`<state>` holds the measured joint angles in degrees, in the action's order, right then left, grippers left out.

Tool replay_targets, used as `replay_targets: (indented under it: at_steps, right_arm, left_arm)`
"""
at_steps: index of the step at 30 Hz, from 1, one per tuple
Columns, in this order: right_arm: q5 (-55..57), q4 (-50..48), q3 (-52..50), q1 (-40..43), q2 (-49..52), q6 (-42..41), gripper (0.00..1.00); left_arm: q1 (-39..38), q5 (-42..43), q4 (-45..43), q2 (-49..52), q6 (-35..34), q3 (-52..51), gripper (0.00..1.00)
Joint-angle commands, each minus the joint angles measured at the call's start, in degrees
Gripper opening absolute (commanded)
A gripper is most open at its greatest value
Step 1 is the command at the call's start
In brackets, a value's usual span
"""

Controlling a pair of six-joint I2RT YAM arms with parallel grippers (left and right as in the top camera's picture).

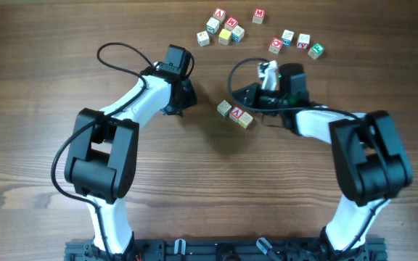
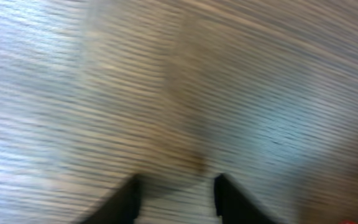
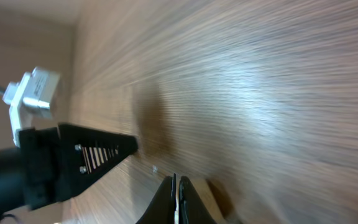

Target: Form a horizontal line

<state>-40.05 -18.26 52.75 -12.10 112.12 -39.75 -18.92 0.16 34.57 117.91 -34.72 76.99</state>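
I should square the row of letter blocks, which slants, against my left gripper at its far end by moving my right gripper to the row's near end.
Three letter blocks lie touching in a short slanted row at the table's middle; the middle one bears a red letter. More loose letter blocks lie at the back: a cluster, a single red-lettered one and another group. My left gripper is left of the row, open and empty; its wrist view shows only blurred wood between the fingers. My right gripper is just behind the row, shut on nothing. A block shows partly in the right wrist view.
The wooden table spreads to all sides. In the right wrist view a black arm part with a white fitting sits at the left. Black cables loop above both wrists.
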Motion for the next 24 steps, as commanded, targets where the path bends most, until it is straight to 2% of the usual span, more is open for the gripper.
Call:
replay_targets:
  at_steps: [1, 5, 9, 12, 18, 24]
  right_arm:
    - [5.6, 11.8, 1.3, 4.7, -10.8, 1.5, 0.05]
    - [15.5, 35.1, 1.2, 5.5, -20.3, 2.0, 0.05]
    - [17.8, 47.6, 0.1, 4.2, -18.9, -1.1, 0.04]
    - [17.8, 47.6, -2.7, 4.0, -18.6, -5.2, 0.04]
    - [18.3, 39.5, -8.3, 1.9, -18.6, -9.1, 0.05]
    - [20.0, 30.9, -10.6, -1.8, -17.3, -14.8, 0.05]
  left_arm:
    - [0.4, 0.4, -1.4, 7.5, -0.3, -5.2, 0.04]
    - [0.4, 4.5, -6.6, 7.5, 1.5, -5.2, 0.04]
    - [-0.9, 7.1, -16.7, 7.5, 14.3, -5.2, 0.04]
    - [-2.5, 7.1, -22.2, 7.5, 20.3, -5.2, 0.04]
    - [-7.9, 7.1, -23.0, 7.5, 31.6, -5.2, 0.04]
    - [-9.4, 6.9, -22.5, 7.5, 33.0, -5.2, 0.04]
